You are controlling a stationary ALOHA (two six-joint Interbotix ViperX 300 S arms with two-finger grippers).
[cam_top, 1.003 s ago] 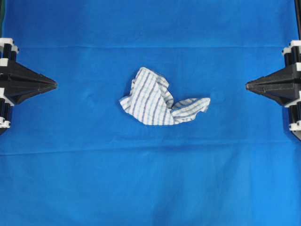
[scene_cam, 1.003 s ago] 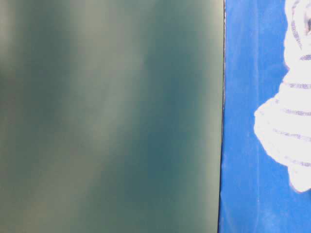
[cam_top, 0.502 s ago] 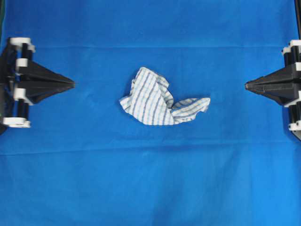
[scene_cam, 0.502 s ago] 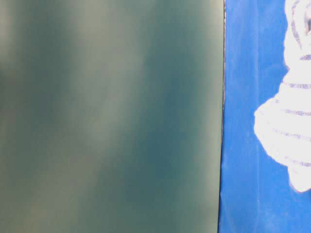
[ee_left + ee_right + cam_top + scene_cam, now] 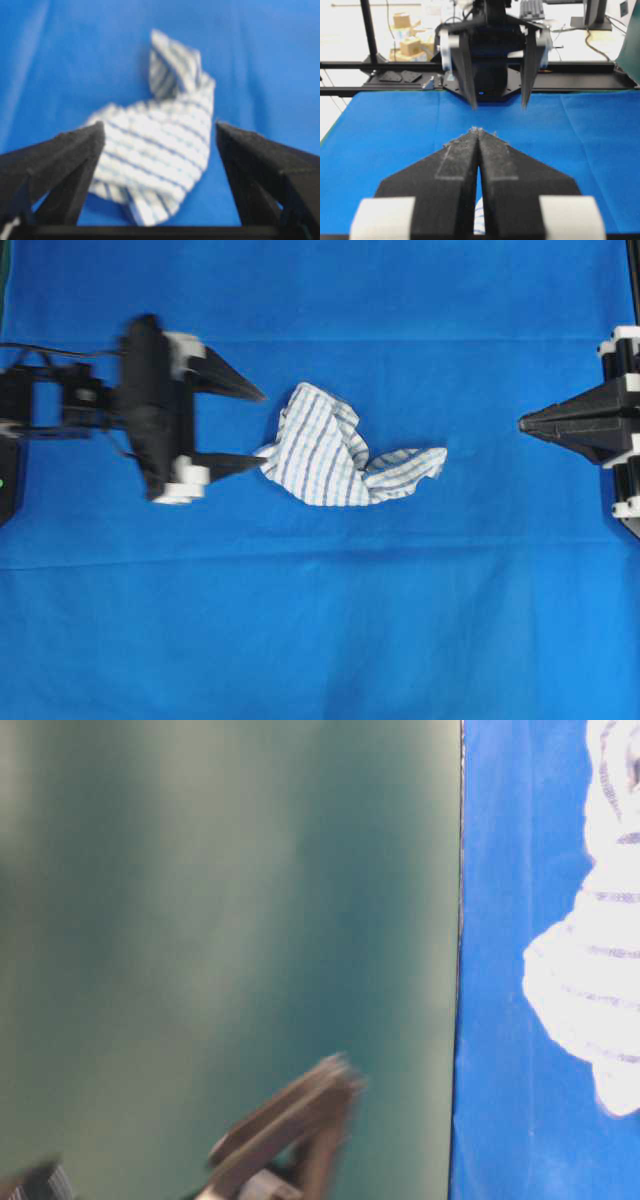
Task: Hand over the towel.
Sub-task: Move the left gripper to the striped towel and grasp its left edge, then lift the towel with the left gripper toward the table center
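Observation:
My left gripper needs to keep going down toward the crumpled cloth (image 5: 288, 450) until both fingers are on either side of it, then close. The towel's near corner (image 5: 149, 207) is still below the gripper's open fingers.
The towel (image 5: 345, 450), white with thin blue and grey stripes, lies crumpled in the middle of the blue sheet. My left gripper (image 5: 265, 428) is open just left of it, and the lower fingertip (image 5: 255, 460) reaches the towel's left corner. In the left wrist view the towel (image 5: 160, 150) sits between and just beyond the spread fingers of the left gripper (image 5: 160, 127). My right gripper (image 5: 522, 423) stays shut and empty at the right edge, well clear of the towel. From the right wrist its tips (image 5: 477, 131) are pressed together and point at the open left gripper (image 5: 497, 102).
A plain blue sheet (image 5: 320, 640) covers the whole table. The table-level view shows a dark green panel (image 5: 220, 920), the towel (image 5: 590, 980) at its right edge, and a blurred left finger (image 5: 290, 1125). A black frame rail (image 5: 380, 65) runs behind the left arm.
The left arm has swept right from the table's left edge up to the towel, and its gripper has gone from shut to open. The right gripper and the towel have not moved.

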